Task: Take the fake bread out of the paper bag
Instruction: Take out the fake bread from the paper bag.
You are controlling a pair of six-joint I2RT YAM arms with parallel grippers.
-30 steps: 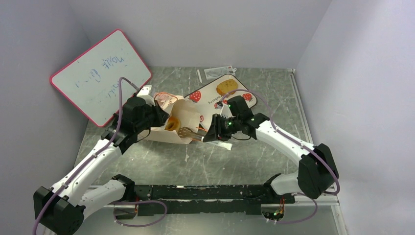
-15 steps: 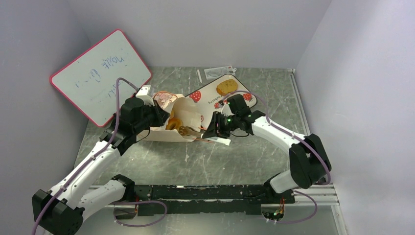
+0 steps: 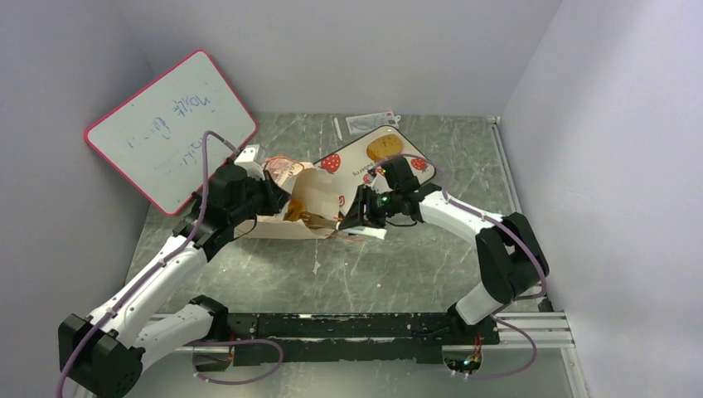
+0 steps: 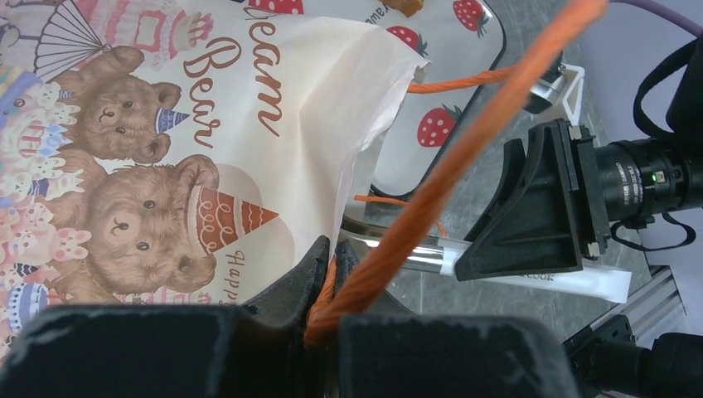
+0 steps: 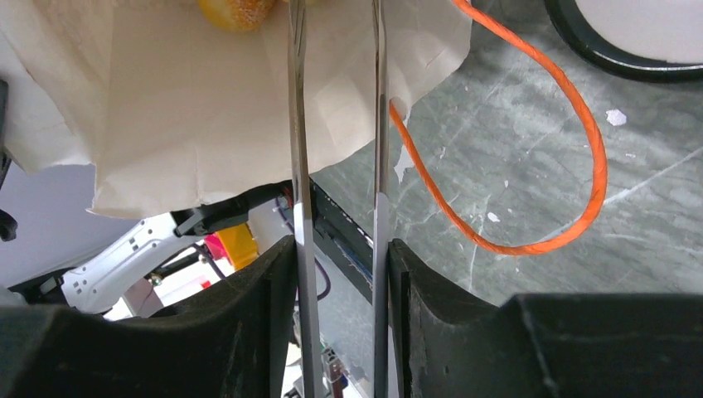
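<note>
The tongs' arms are apart inside the bag's opening [image 3: 314, 203]. My right gripper should go on toward the golden fake bread [image 3: 294, 209] and close once the tongs' ends are on both sides of it.
The paper bag [image 3: 319, 192] lies on its side with its mouth toward the right; its bear-print face shows in the left wrist view [image 4: 249, 124]. My left gripper [image 3: 272, 196] is shut on the bag's orange cord handle [image 4: 464, 149] at the bag's edge [image 4: 336, 259]. My right gripper [image 3: 366, 217] is shut on metal tongs [image 5: 297, 124], whose two arms reach into the bag's open mouth [image 5: 191, 108]. A golden piece of fake bread [image 5: 236, 12] lies inside just past the tong tips; it also shows from above [image 3: 292, 211]. An orange bun [image 3: 381, 148] sits on the strawberry tray [image 3: 352, 166].
The pink-framed whiteboard [image 3: 170, 128] leans at the back left. A loose orange cord loop [image 5: 580, 124] lies on the marbled table by the bag's mouth. A clear plastic packet [image 3: 373, 122] lies at the back edge. Grey walls close in all round.
My right arm has pushed the tongs leftward, deeper into the bag's mouth, and its elbow has swung inward. The left gripper keeps its hold on the cord; the bag barely shifts.
</note>
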